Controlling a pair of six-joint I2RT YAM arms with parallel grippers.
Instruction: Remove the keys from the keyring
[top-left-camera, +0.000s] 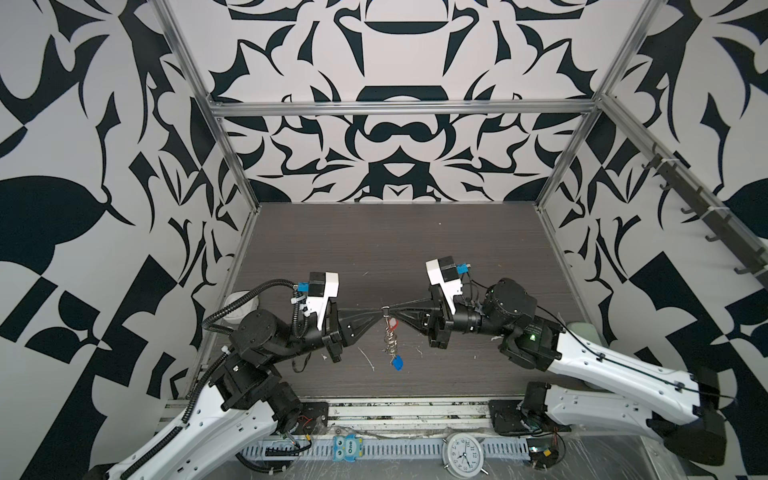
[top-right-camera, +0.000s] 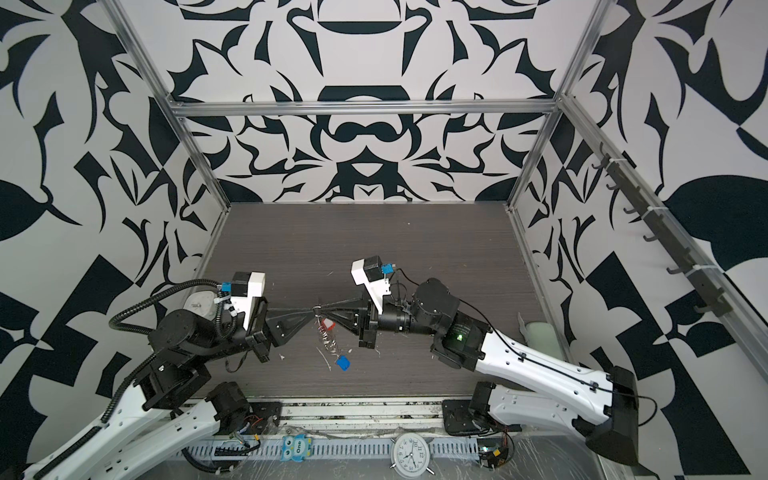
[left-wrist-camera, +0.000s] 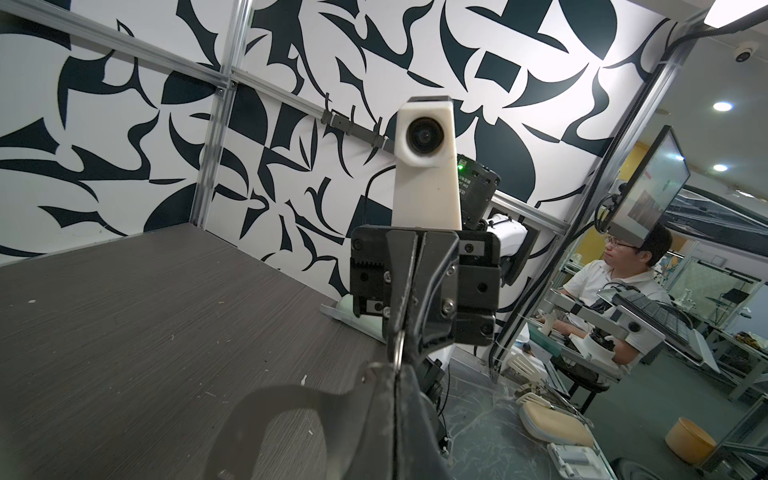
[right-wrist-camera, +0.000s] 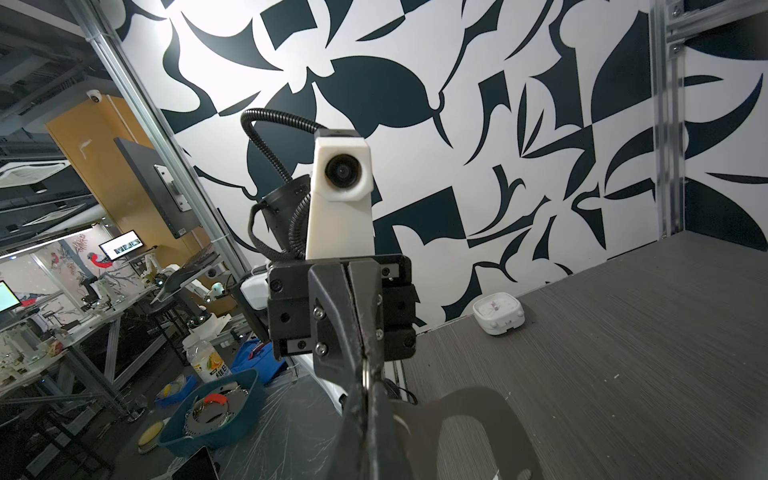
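Observation:
Both grippers are pinching the silver ring, so next my left gripper opens and then holds the ring by itself. That will free my right gripper to take the red-orange tag.
Both grippers meet tip to tip above the table's middle. My left gripper is shut on a small silver ring, and my right gripper is shut on the same ring from the opposite side. Below the ring hangs a bunch: a key's red-orange tag on top, the keyring's silver clips in the middle, and a key's blue tag at the bottom, near the table. The keyring's grey strap and the key blades are too small to make out.
A white square clock stands at the table's left edge behind the left arm. A pale green object lies at the right edge. A round alarm clock and an owl figure sit on the front rail. A hook rail runs along the right wall.

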